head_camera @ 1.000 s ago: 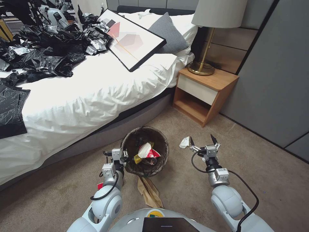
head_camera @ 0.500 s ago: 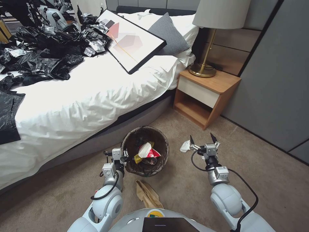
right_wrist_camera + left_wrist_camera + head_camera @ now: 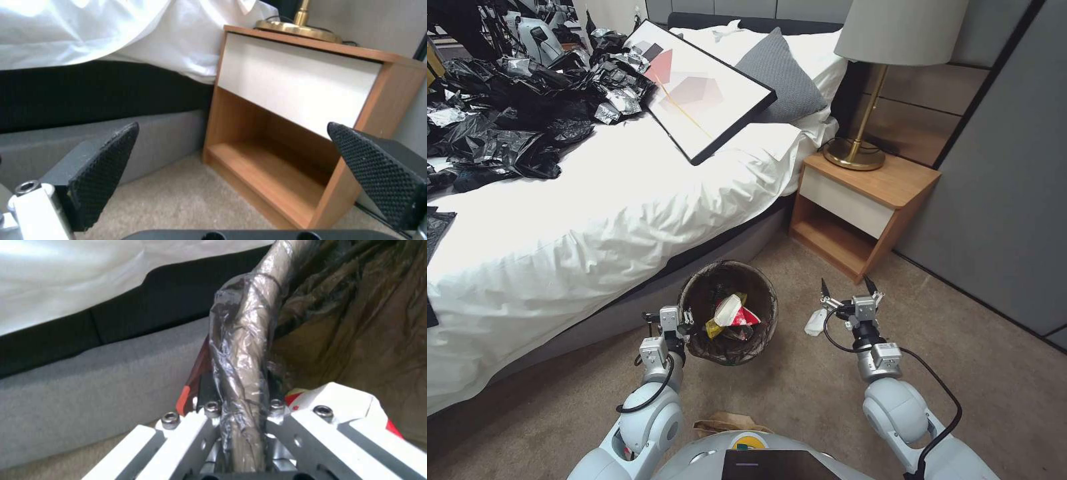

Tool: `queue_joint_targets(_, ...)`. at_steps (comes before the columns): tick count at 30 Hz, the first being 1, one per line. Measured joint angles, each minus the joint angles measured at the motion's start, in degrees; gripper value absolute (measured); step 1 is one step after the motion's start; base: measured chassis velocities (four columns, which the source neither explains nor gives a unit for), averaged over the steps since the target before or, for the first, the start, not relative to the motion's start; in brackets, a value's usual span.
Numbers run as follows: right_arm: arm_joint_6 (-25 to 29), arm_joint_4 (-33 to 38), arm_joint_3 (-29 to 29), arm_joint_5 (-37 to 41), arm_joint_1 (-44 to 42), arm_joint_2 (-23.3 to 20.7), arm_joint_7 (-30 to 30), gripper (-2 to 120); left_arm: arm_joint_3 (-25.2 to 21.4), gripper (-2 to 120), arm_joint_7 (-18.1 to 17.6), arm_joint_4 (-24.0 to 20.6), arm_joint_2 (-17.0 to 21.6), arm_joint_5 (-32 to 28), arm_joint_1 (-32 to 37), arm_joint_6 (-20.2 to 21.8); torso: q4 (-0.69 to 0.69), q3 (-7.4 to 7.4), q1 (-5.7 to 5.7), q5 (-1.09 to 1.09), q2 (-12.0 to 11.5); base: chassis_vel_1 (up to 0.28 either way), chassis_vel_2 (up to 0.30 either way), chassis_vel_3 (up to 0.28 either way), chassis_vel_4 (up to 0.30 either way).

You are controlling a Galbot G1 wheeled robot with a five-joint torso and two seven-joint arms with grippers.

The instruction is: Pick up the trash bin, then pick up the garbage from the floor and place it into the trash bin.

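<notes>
The white paper scrap [image 3: 816, 323] is crumpled into a small lump, so I expect it to stay bunched up instead of hanging open when I pick it up.
The trash bin [image 3: 760, 293], round with a dark brown liner over its rim, hangs just above the carpet beside the bed. My left gripper [image 3: 687, 323] is shut on its left rim. The left wrist view shows the liner-wrapped rim [image 3: 242, 350] clamped in that gripper [image 3: 240, 410]. Garbage lies inside the bin: a white, red and yellow bunch of wrappers [image 3: 730, 313]. A white paper scrap [image 3: 816, 322] lies on the carpet just left of my right gripper [image 3: 848, 288], which is open and empty. A brown paper bag [image 3: 727, 423] lies on the floor, partly hidden by my torso.
The bed [image 3: 594, 220], strewn with black plastic sheets [image 3: 507, 127] and a framed picture [image 3: 700, 93], runs along the left. A wooden nightstand [image 3: 860, 207] [image 3: 289, 100] with a brass lamp [image 3: 860, 133] stands ahead on the right. A grey wall panel [image 3: 1000, 200] bounds the right side. Open carpet lies to the right.
The whole view has shifted, so the camera moved forward. The brown paper bag now lies mostly under my torso and the white scrap is closer beside the right gripper. Both grippers hold their states.
</notes>
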Motion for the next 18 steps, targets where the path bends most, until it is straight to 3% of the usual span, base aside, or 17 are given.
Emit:
queue_joint_targets(6, 0.72, -0.53, -0.37, -0.29, 0.57, 0.27, 0.51, 100, 0.02, 2, 0.01, 0.02, -0.05, 0.00, -0.02, 0.00, 0.01, 0.00, 0.00, 0.00, 0.00, -0.083, 0.054, 0.073, -0.055)
queue_joint_targets(18, 0.48, -0.52, -1.08, -0.18, 0.61, 0.03, 0.66, 100, 0.07, 2, 0.01, -0.06, -0.16, 0.00, 0.12, 0.01, 0.00, -0.01, 0.00, 0.00, 0.00, 0.000, 0.000, 0.000, 0.000)
